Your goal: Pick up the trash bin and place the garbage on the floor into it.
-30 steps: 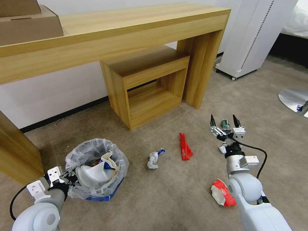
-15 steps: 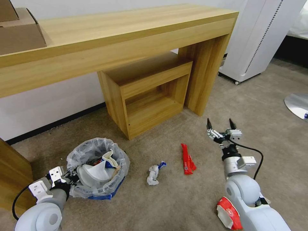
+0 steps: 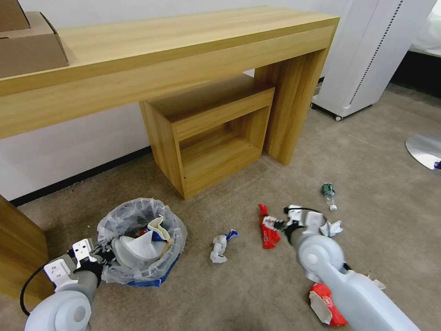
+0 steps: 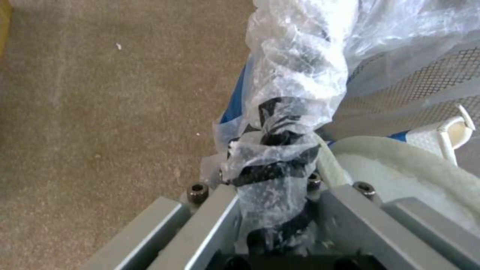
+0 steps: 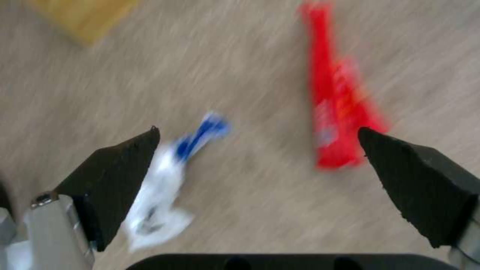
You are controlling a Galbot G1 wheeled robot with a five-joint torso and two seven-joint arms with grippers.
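I expect the crumpled clear plastic wrapper (image 3: 218, 251) to bring the wrapper's blue end (image 3: 232, 234) along when I lift it, because that end runs into the wrapper's bunched folds.
The trash bin (image 3: 158, 271), blue and lined with a crinkled clear bag (image 4: 300, 67), stands on the carpet at the left with white disposable bowls and a crushed paper cup (image 3: 133, 248) inside. My left gripper (image 3: 97, 256) is shut on its bagged rim, the plastic bunched between the fingers (image 4: 272, 180). My right gripper (image 3: 275, 224) hangs open low over the floor. Beneath it lie a red wrapper (image 5: 337, 108) and a crumpled white-and-blue paper (image 5: 165, 180). More garbage lies around: a green-labelled bottle (image 3: 328, 193), a white paper wad (image 3: 332, 227) and a red packet (image 3: 324, 305) by my right arm.
A long wooden desk (image 3: 183, 50) spans the back, with a low wooden cubby (image 3: 211, 133) under it and cardboard boxes (image 3: 27, 43) on top. A white wheeled unit (image 3: 367, 55) and a round metal base (image 3: 425, 149) stand to the right. A wooden panel (image 3: 20, 248) flanks the bin.
My right arm has swung left and down, away from the bottle and over the red wrapper and crumpled paper. The left gripper keeps its hold on the bin rim.
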